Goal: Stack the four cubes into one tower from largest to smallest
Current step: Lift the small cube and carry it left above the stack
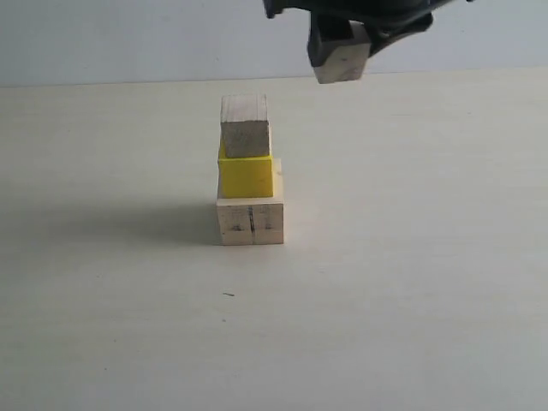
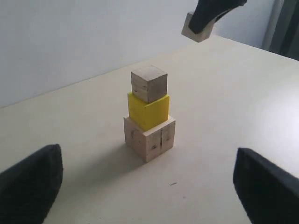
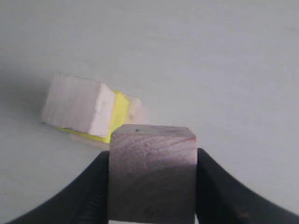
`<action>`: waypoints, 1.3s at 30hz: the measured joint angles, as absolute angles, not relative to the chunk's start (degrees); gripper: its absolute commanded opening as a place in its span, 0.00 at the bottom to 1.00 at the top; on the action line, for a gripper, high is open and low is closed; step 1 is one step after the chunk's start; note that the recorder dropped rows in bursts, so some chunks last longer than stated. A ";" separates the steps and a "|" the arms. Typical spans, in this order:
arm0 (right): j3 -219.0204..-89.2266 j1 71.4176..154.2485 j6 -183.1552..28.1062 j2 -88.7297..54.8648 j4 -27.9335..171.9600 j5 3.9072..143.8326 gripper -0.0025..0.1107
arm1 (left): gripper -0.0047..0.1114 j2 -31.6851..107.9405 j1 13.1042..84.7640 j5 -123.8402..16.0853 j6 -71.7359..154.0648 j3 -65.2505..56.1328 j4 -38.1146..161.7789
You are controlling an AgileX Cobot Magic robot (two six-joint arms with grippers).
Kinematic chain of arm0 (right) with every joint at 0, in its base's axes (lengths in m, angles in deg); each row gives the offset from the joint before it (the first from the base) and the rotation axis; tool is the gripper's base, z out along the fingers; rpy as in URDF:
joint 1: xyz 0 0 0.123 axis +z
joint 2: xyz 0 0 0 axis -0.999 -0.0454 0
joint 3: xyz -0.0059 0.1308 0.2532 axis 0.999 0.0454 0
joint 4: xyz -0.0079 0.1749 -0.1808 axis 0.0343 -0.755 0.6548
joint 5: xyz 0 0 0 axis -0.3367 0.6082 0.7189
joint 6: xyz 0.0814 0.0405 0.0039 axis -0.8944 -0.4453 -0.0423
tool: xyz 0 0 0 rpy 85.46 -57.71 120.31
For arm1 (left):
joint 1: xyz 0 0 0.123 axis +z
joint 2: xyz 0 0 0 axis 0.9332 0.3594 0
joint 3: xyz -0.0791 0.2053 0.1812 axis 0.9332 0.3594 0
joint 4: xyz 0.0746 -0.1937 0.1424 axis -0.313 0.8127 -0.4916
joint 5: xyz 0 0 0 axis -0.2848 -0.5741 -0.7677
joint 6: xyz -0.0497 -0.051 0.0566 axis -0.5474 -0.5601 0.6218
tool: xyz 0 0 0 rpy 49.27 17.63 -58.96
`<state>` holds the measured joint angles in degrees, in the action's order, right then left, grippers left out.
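Note:
The small wood cube (image 1: 342, 65) hangs askew by the column, so my right gripper should turn it straight and move it over the medium wood cube (image 1: 244, 109) before lowering it.
A column of three cubes stands mid-table: the large wood cube (image 1: 249, 222) with a dark crack line at the base, the yellow cube (image 1: 246, 175) on it, and the medium wood cube (image 1: 245, 127) on top. High above and to the right of the column, my right gripper (image 1: 341, 53) is shut on the small wood cube (image 1: 342, 62), which fills only the lower middle of the right wrist view (image 3: 152, 175). The column shows to the upper left of it there (image 3: 84, 109). My left gripper (image 2: 149, 186) is open, high in front of the column (image 2: 149, 114), nothing between its fingers.
The pale table (image 1: 411, 282) stretches around the column on all sides. Its far edge meets a plain wall (image 1: 128, 43) behind the cubes. No other objects are in view.

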<state>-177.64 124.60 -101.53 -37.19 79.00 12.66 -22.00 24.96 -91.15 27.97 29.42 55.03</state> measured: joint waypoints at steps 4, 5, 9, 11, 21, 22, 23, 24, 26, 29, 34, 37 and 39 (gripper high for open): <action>-184.34 129.49 -101.53 -40.84 80.40 7.92 0.02 | 0.85 -22.00 24.96 -91.15 28.00 29.42 55.03; -185.62 130.50 -101.53 -42.12 80.61 6.75 0.02 | 0.85 -22.00 24.96 -91.15 28.00 29.42 55.03; -191.37 133.63 -101.95 -47.06 80.70 4.38 0.02 | 0.85 -22.00 24.96 -91.15 28.00 29.42 55.03; -194.47 134.96 -102.76 -49.70 80.81 4.29 0.02 | 0.85 -22.00 24.96 -91.15 28.00 29.42 55.03; -200.49 135.99 -109.08 -56.14 83.83 3.99 0.02 | 0.85 -22.00 24.96 -91.15 28.00 29.42 55.03; -200.53 135.99 -109.85 -56.14 84.48 3.99 0.02 | 0.85 -22.00 24.96 -91.15 28.00 29.42 55.03; -200.53 135.99 -110.39 -56.14 84.85 3.99 0.02 | 0.85 -22.00 24.96 -91.15 28.00 29.42 55.03; -200.76 135.83 -110.84 -56.14 85.00 3.89 0.02 | 0.85 -22.00 24.96 -91.15 28.00 29.42 55.03; -200.77 135.05 -111.86 -56.14 84.60 3.89 0.02 | 0.85 -22.00 24.96 -91.15 28.00 29.42 55.03; -200.77 133.86 -112.55 -56.14 83.30 3.89 0.02 | 0.85 -22.00 24.96 -91.26 28.00 29.42 55.03; -200.77 133.55 -112.66 -56.14 83.40 3.78 0.02 | 0.85 -22.00 24.96 -91.26 28.00 29.42 55.03; -200.77 133.55 -112.66 -56.14 83.62 3.78 0.02 | 0.85 -22.00 24.96 -91.26 28.00 29.42 55.03; -200.77 133.55 -112.77 -56.14 83.75 3.78 0.02 | 0.85 -22.00 24.96 -91.36 28.00 29.42 55.03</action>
